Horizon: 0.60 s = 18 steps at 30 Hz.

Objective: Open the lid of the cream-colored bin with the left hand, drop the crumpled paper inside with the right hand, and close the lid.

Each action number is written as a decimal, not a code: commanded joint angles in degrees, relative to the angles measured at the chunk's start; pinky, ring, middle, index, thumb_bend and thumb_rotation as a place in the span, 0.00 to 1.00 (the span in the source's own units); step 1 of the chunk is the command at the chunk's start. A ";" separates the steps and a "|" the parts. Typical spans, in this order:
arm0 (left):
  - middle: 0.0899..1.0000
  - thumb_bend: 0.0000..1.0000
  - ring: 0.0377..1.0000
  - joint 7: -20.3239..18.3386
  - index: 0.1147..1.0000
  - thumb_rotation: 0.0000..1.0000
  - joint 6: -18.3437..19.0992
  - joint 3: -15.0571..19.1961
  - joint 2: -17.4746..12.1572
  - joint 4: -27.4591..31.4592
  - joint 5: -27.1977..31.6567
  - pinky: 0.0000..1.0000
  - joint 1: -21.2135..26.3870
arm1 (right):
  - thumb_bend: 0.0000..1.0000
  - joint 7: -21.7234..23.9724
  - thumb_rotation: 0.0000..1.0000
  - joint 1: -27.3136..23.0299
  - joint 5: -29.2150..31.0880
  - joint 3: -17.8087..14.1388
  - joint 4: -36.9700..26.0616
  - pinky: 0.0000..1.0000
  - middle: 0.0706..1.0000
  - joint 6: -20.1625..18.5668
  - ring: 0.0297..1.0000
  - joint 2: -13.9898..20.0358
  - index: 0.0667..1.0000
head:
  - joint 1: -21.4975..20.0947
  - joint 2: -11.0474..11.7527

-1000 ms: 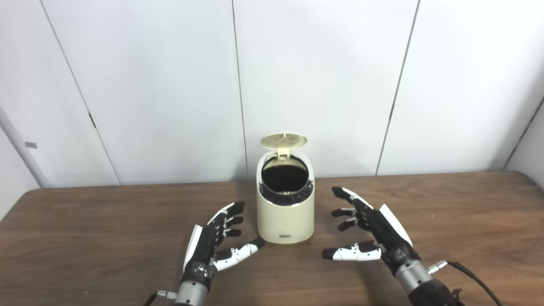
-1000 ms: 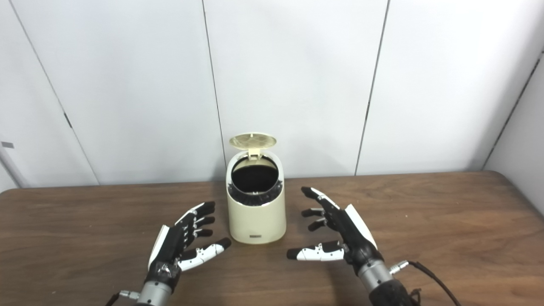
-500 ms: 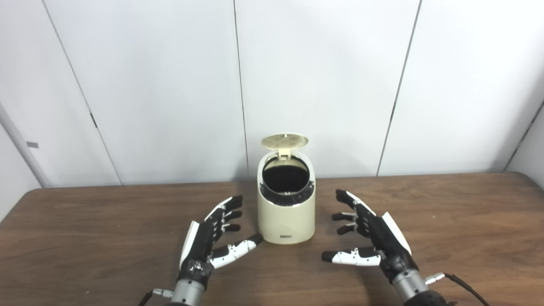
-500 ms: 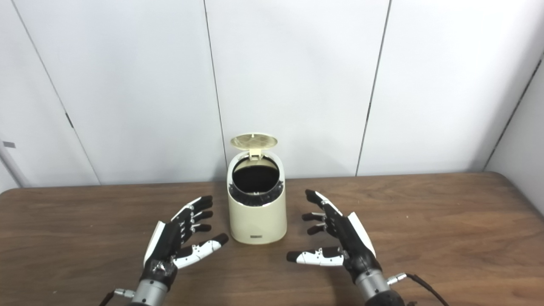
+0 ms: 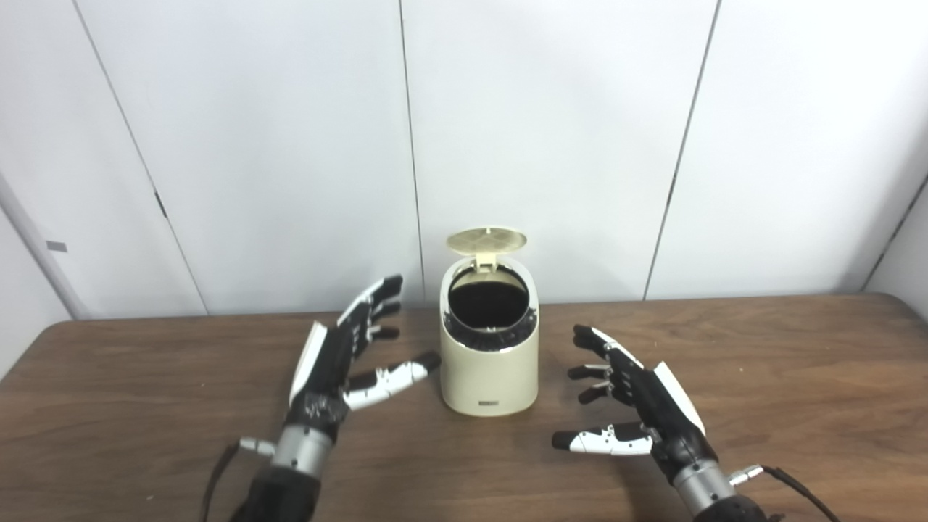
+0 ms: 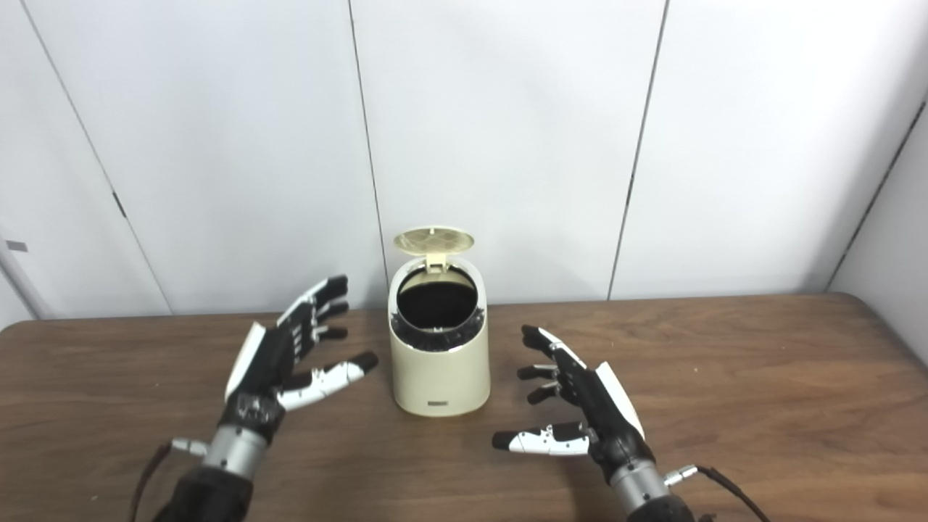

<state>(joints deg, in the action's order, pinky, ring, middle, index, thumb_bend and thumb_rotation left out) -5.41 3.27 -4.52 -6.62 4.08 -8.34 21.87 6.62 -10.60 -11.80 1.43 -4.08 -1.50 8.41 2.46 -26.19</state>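
Note:
The round lid (image 5: 487, 239) is joined to the back rim by a hinge (image 5: 485, 261), so I expect the lid to swing down flush and stay closed when I push it.
The cream-colored bin (image 5: 489, 366) stands upright at the middle of the brown table (image 5: 145, 406). Its round lid (image 5: 486, 240) is tipped up at the back, and the mouth shows a dark inside. My left hand (image 5: 341, 362) hovers raised to the left of the bin, open with fingers spread, thumb pointing toward the bin's side and not touching it. My right hand (image 5: 638, 406) is open too, low over the table to the right of the bin, holding nothing. No crumpled paper shows in either view.
White wall panels (image 5: 551, 145) rise right behind the table's far edge. A cable (image 5: 790, 486) trails from the right wrist near the bottom edge.
My left hand has lifted almost straight up, from low by the bin's base to level with its upper half. The right hand has drawn back slightly. The bin and lid stay as they were.

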 commanded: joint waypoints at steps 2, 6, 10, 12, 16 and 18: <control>0.92 0.88 0.91 -0.65 0.94 0.27 0.66 0.03 -1.08 0.75 -0.59 0.78 4.97 | 0.87 -1.38 0.12 -1.45 0.04 -0.05 -1.59 0.57 0.87 2.72 0.72 0.22 0.87 | 0.12 0.13; 0.93 0.90 0.93 -1.98 0.95 0.28 1.37 -0.63 -2.11 -0.64 -0.90 0.83 8.34 | 0.87 -1.37 0.11 -1.60 -0.01 0.00 -1.50 0.57 0.88 2.70 0.72 0.22 0.86 | 0.07 0.32; 0.94 0.93 0.93 -3.10 0.95 0.28 1.94 -1.22 -2.73 -2.11 -1.44 0.84 11.41 | 0.86 -1.47 0.10 -1.67 0.00 0.13 -1.14 0.57 0.87 3.29 0.72 0.09 0.85 | -0.12 0.43; 0.95 0.94 0.94 -3.54 0.96 0.28 2.32 -1.40 -2.93 -2.87 -1.44 0.85 12.77 | 0.86 -1.57 0.10 -1.63 -0.21 0.24 -1.36 0.56 0.87 2.96 0.72 -0.06 0.85 | -0.23 0.56; 0.97 0.94 0.96 -4.13 0.97 0.28 2.42 -1.76 -3.08 -4.52 -1.62 0.88 15.00 | 0.85 -1.60 0.09 -1.56 -0.28 0.47 -1.55 0.55 0.87 2.87 0.72 -0.32 0.85 | -0.64 0.79; 0.98 0.96 0.98 -4.49 0.97 0.28 2.31 -1.96 -3.07 -5.65 -1.51 0.90 16.18 | 0.85 -1.65 0.10 -1.62 -0.27 0.60 -1.45 0.56 0.87 3.02 0.72 -0.39 0.84 | -0.82 0.85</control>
<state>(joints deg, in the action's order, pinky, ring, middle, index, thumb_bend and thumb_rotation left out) -9.89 6.17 -6.49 -9.14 -1.75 -9.42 34.60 6.20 -10.62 -12.31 2.03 -3.97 -1.26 8.25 1.58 -25.31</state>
